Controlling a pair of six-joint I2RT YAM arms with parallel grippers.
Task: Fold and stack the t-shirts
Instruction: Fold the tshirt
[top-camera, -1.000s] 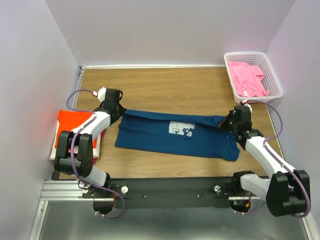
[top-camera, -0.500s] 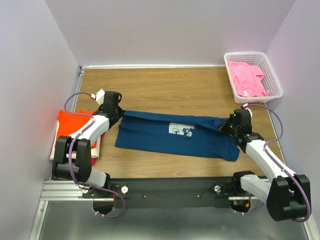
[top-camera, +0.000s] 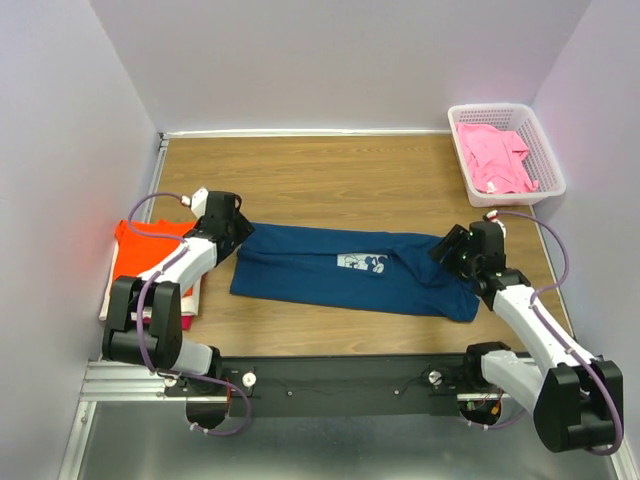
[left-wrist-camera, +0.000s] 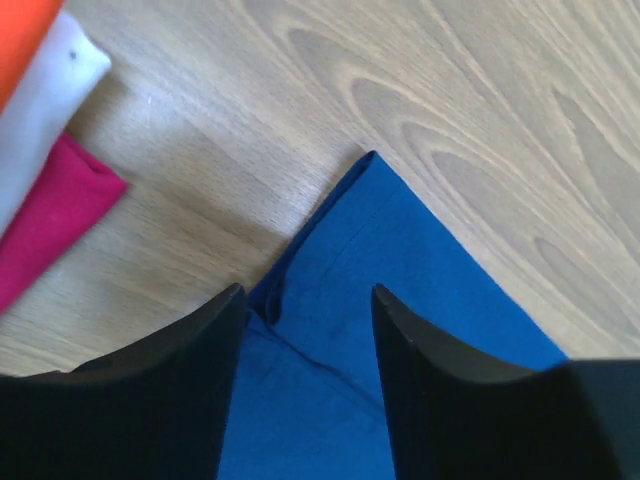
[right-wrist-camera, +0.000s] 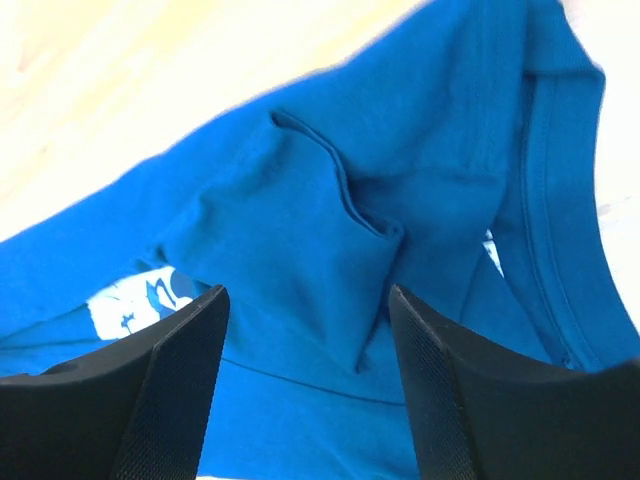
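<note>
The folded sleeve (top-camera: 418, 263) is bunched up with a loose raised edge (right-wrist-camera: 338, 178), so I expect the sleeve to open out into a flatter flap when I pull it.
A dark navy t-shirt (top-camera: 350, 272) with a small white chest print (top-camera: 362, 263) lies folded lengthwise across the middle of the table. My left gripper (top-camera: 238, 233) stands open over its left corner (left-wrist-camera: 365, 230), with cloth below the jaws and nothing gripped (left-wrist-camera: 307, 295). At the shirt's right end my right gripper (top-camera: 447, 250) is open just above the folded sleeve and collar (right-wrist-camera: 330, 210), holding nothing (right-wrist-camera: 305, 292). At the left edge sits a stack of folded tees: orange (top-camera: 145, 245) on top, then white (left-wrist-camera: 40, 110) and magenta (left-wrist-camera: 50, 225).
A white lattice basket (top-camera: 545, 140) at the back right corner holds a crumpled pink t-shirt (top-camera: 495, 158). Bare wooden tabletop (top-camera: 330, 175) stretches behind the navy shirt. Pale grey walls close in the left, right and far sides.
Both grippers have opened and let go of the navy shirt's folded edge, which now lies flat. Both arms have drawn slightly toward the near edge.
</note>
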